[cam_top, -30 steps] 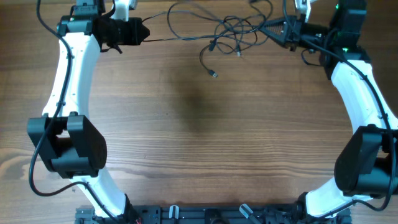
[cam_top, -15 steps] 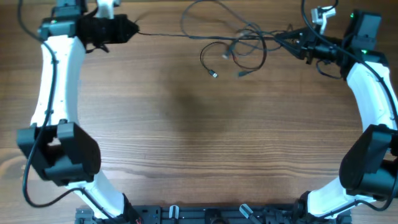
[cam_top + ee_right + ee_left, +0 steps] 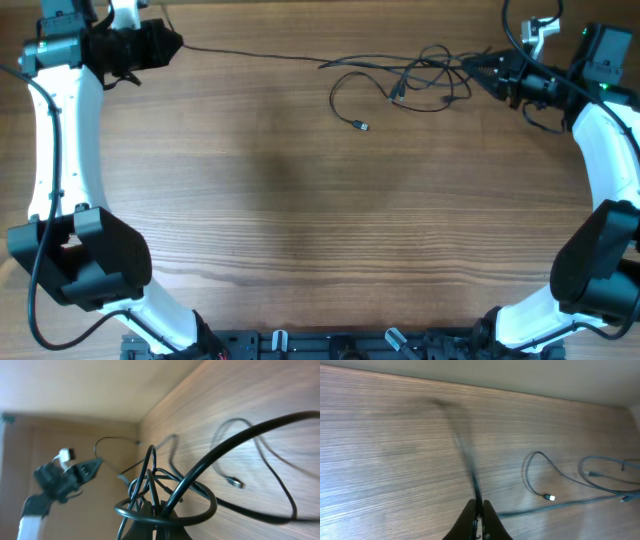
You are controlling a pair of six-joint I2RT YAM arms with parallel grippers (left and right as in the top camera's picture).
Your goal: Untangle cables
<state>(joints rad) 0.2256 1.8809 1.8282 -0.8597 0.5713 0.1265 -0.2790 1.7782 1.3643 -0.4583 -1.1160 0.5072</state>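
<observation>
The piece of cable runs tight into the bunched loops at my right gripper, so next I bring both grippers together for slack and work my left gripper at the tangle.
The cables are thin black wires. A tangle lies at the far right of the table, with one strand ending in a small plug. One strand runs taut from the tangle to my left gripper at the far left, which is shut on it; the left wrist view shows the strand between the closed fingers. My right gripper is shut on the tangle's right side. In the right wrist view, loops wrap around its fingers.
The wooden table fills the overhead view. Both arms reach along its left and right sides to the far edge. A black rail runs along the near edge. The left arm shows small in the right wrist view.
My left gripper has moved left and pulled its strand longer and taut. My right gripper has moved right with the tangle, which has shifted right and spread flatter.
</observation>
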